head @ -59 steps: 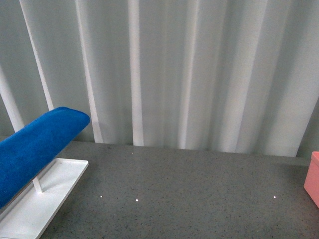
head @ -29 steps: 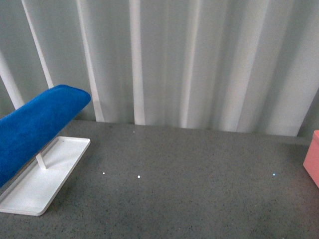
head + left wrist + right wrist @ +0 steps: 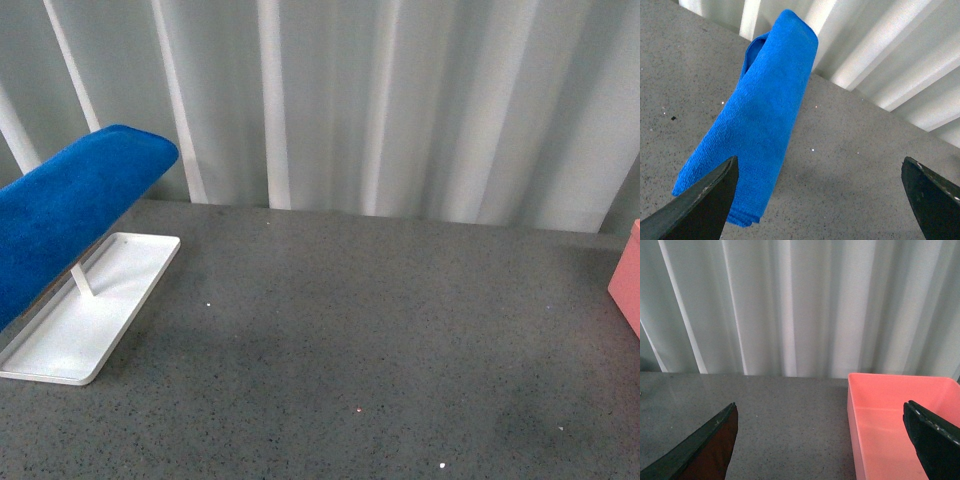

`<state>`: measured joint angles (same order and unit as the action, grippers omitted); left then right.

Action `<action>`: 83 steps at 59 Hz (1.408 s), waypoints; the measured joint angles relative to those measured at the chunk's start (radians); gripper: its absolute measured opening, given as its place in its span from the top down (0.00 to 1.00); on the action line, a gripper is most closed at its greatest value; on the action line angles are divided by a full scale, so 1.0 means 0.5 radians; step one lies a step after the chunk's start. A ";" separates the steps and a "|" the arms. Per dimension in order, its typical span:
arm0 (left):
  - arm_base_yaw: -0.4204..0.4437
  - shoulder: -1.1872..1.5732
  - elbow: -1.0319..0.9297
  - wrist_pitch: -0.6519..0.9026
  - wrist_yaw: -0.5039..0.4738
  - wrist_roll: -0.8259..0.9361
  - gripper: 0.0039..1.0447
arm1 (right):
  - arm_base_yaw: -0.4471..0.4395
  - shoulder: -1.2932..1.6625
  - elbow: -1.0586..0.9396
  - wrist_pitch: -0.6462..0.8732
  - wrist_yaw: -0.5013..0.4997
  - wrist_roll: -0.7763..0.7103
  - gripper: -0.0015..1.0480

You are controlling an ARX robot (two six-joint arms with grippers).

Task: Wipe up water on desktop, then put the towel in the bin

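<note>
A thin white rod point(image 3: 82, 280) rises under the blue towel point(image 3: 762, 105), so I expect to find a rack of brown rods hidden below when I lift the towel.
The bright blue towel point(image 3: 70, 215) hangs draped over a rod above the white tray point(image 3: 70, 335) at the left of the speckled grey desktop point(image 3: 380, 330). From the left wrist the towel point(image 3: 762, 115) fills the space ahead, and my left gripper point(image 3: 822, 200) is open with the towel's lower end beside one fingertip point(image 3: 710, 202), not touching. The pink bin point(image 3: 627, 283) shows only as a sliver at the right edge of the front view. My right gripper point(image 3: 822, 440) is open above the desktop point(image 3: 785, 425), with the bin point(image 3: 900, 425) empty under one finger. Neither arm shows in the front view.
A white pleated curtain hangs along the desktop's far edge. A thin white rod point(image 3: 82, 280) rises from the tray. A few tiny bright specks point(image 3: 357, 409) dot the desktop's middle.
The front view has tilted downward: the curtain's base, tray and towel sit higher in the picture and more of the near desktop shows. The towel stays on its rod.
</note>
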<state>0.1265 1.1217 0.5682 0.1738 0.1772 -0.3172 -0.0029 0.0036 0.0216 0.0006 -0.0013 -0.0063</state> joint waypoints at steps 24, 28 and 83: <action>0.056 0.704 0.629 0.057 0.043 0.320 0.06 | 0.000 0.000 0.000 0.000 0.000 0.000 0.07; 0.083 0.871 0.804 0.042 0.046 0.446 0.06 | 0.000 0.001 0.000 0.000 0.000 0.000 0.07; -0.049 1.823 1.559 -0.240 -0.095 1.054 0.06 | 0.000 0.000 0.000 0.000 -0.001 0.000 0.07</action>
<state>0.1020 2.0331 1.3479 0.0536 0.1299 0.2100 -0.0029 0.0036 0.0216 0.0006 -0.0017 -0.0063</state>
